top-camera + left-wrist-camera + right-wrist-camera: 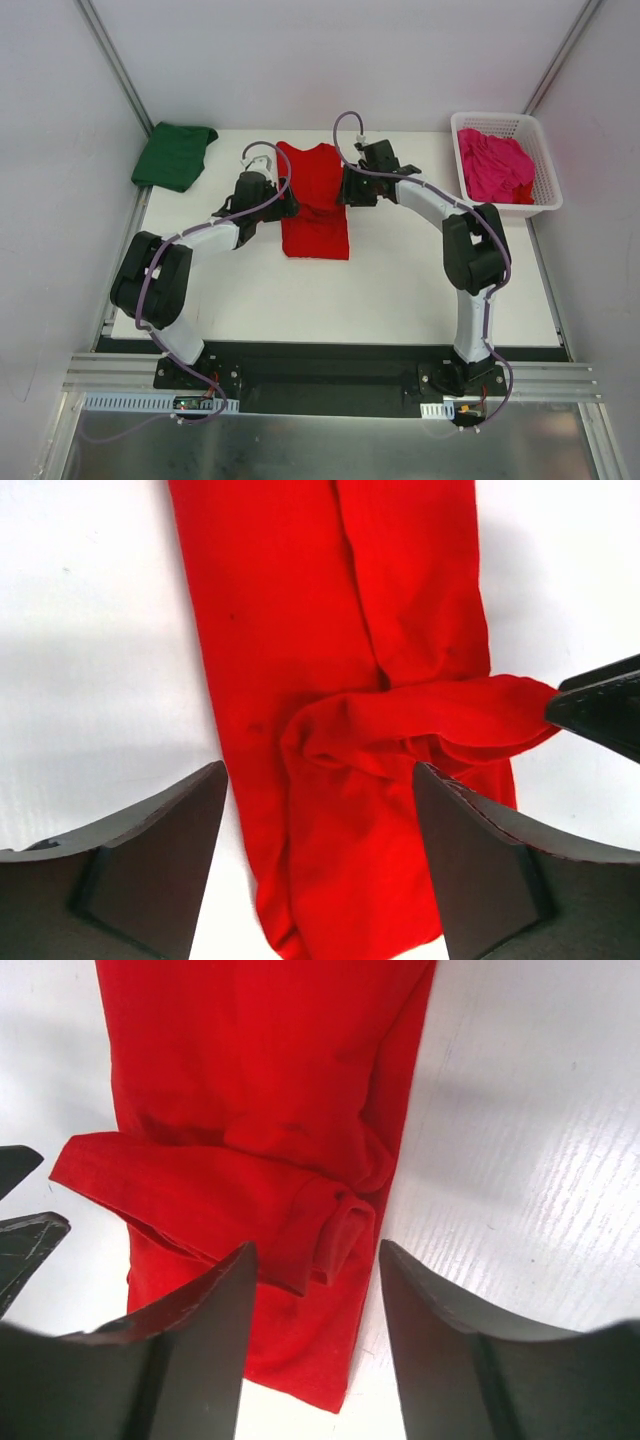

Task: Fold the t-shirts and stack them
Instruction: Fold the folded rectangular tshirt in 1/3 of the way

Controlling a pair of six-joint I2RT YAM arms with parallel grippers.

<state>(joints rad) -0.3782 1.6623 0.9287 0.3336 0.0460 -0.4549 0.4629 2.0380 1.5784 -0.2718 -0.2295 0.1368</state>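
I should close my left gripper and smooth the red t-shirt's middle (314, 224) flat before the next fold, because the loose sleeve (321, 211) bulges across the red t-shirt.
The red t-shirt (316, 208) lies in the middle of the table as a narrow lengthwise strip, with a sleeve (430, 715) folded loosely across it. At its left edge hovers my left gripper (289, 205), jaws open above the cloth (330, 880) and holding nothing. On the opposite edge my right gripper (347, 190) is also open, just over the rumpled sleeve end (340, 1230). A folded dark green t-shirt (174, 154) rests at the back left corner. The pink t-shirt (495, 165) is bunched inside the basket.
The white lattice basket (545, 160) stands at the back right of the white table (400, 285). Frame posts rise at both back corners, and pale walls close in both sides.
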